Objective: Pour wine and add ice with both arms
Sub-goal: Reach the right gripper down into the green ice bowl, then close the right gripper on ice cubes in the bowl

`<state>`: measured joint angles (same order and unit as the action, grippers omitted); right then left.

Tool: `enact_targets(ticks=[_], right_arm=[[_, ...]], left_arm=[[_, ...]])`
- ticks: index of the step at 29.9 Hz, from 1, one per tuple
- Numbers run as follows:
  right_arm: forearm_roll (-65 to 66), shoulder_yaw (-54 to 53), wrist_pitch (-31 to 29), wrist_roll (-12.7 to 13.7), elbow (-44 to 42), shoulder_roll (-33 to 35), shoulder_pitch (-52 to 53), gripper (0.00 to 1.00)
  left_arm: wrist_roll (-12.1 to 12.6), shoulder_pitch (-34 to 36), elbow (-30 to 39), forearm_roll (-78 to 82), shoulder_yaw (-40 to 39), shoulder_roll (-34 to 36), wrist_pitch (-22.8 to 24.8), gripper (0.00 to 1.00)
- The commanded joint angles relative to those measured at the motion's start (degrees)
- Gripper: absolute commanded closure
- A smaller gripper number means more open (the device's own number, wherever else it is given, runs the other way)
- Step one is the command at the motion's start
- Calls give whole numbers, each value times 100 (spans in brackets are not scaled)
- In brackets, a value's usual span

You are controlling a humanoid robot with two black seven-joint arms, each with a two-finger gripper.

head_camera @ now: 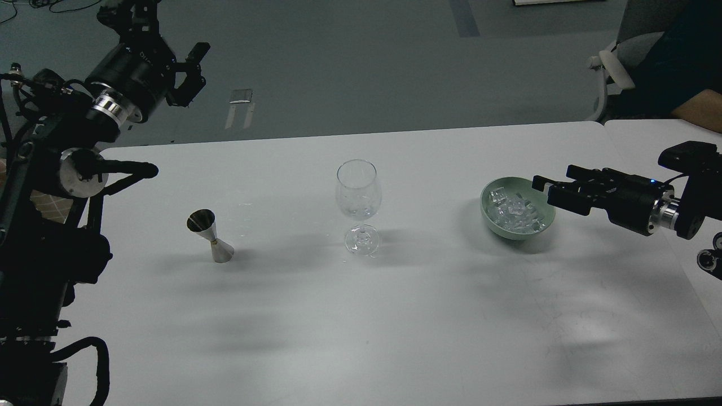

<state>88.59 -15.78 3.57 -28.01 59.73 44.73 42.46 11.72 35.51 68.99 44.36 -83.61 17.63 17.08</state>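
My gripper will lift the small clear ice cube (519, 204) free from the rest, as the heaped cubes (515, 213) lie at odd angles with gaps between them.
An empty clear wine glass (359, 194) stands upright at the middle of the white table (361, 316). A steel jigger (210, 235) stands to its left. A pale green bowl (496, 228) to the right holds several clear ice cubes (510, 211). My right gripper (542, 189) reaches in from the right, level and open, with its fingertips over the bowl's right rim. It holds nothing. My left gripper (163, 31) is raised high beyond the table's far left corner, open and empty, well away from the jigger.
My left arm's elbow and cables (84, 169) hang over the table's left edge. A second white table (643, 135) adjoins on the right. A seated person and a chair (660, 62) are beyond the far right corner.
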Motion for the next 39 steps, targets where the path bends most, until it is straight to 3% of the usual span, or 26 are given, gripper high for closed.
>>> enact_targets(ticks=[1,8,27,30,32,34,39], right_arm=[[0,505,-207,1,-181,-193,368,0],[0,752,-611,1,-357,-377,667,0],[-9,858,-559,129,-383,-299,518,0],[-9,858,-532,225,-383,-351,518,14],[-9,858,-532,243,-383,-360,527,34],[-9,858,-532,243,-383,-369,535,43],[-9,858,-532,243,-383,-395,536,46]], left_arm=[[-12,0,10,-146,-6,-6,-12,2],[-12,0,18,-208,-6,-6,6,2],[-12,-105,308,-208,-6,-225,6,2],[-12,-105,335,-208,-6,-225,6,2],[-12,-105,335,-217,-6,-216,6,2],[-12,-105,370,-217,-15,-208,6,2],[-12,-114,396,-217,-15,-216,15,2]])
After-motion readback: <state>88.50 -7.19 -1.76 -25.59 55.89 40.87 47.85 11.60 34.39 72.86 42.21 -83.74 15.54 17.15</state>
